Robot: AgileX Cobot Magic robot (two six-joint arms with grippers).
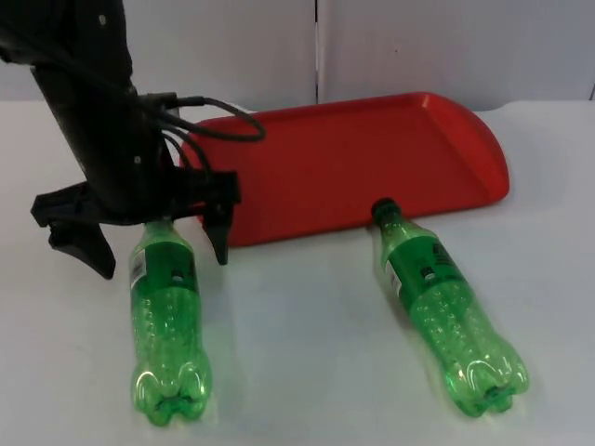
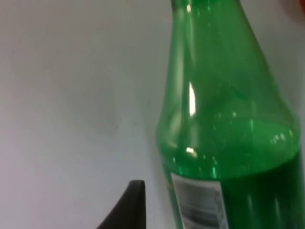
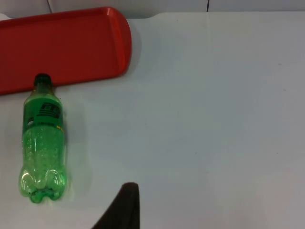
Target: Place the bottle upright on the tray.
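My gripper is to set the green plastic bottle (image 1: pixel 167 321) upright on the tray, and the bottle will stand by itself because its base spreads into broad, lobed feet (image 1: pixel 173 395).
Two green plastic bottles lie on their sides on the white table in front of a red tray (image 1: pixel 372 158). My left gripper (image 1: pixel 156 247) is open and straddles the neck end of the left bottle (image 1: pixel 167 321), one finger (image 1: pixel 93 255) on each side. The gripper body hides that bottle's cap. In the left wrist view the bottle's shoulder and label (image 2: pixel 224 124) loom close beside a fingertip (image 2: pixel 129 205). The right bottle (image 1: pixel 446 316) lies with its dark cap against the tray's front rim. My right gripper (image 3: pixel 125 210) waits above the table, apart from that bottle (image 3: pixel 43 138).
The tray (image 3: pixel 62 47) is bare and lies at the back of the table near the grey partition wall. White table top stretches wide between the two bottles and to the right of the right bottle.
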